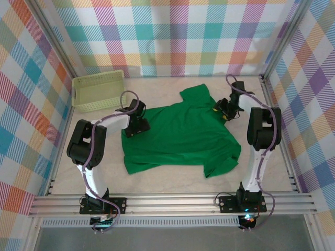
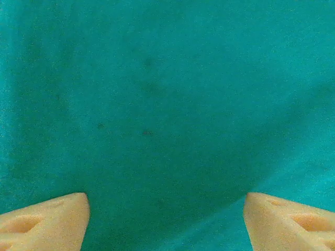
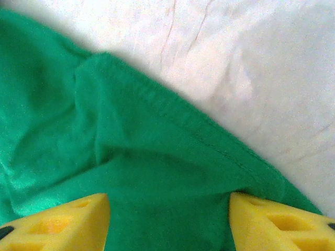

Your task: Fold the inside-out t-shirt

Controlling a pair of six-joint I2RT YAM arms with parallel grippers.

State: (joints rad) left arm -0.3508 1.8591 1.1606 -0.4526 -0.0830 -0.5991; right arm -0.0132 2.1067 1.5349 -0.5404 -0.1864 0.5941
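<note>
My right gripper is at the back sleeve's base (image 1: 213, 103), which leaves the sleeve sticking out, so next I back away and grab the sleeve's end corner (image 1: 204, 86) before folding.
The inside-out t-shirt (image 1: 180, 136) lies spread on the table, bright green and wrinkled, one sleeve pointing to the back and another at the front right. My left gripper (image 1: 134, 127) rests low on its left edge; in the left wrist view its fingers (image 2: 44, 222) stand wide apart over plain green cloth (image 2: 167, 104), open. My right gripper (image 1: 224, 111) sits at the shirt's right edge near the back sleeve. Its yellow fingers (image 3: 57, 222) are spread, open, with smooth green cloth lying between them and a hem of the shirt (image 3: 157, 172) beyond their tips.
A pale yellow-green lattice basket (image 1: 98, 90) stands at the back left. Checked walls close in the table (image 1: 172, 175) on three sides. Metal rails run along the near edge (image 1: 172, 201).
</note>
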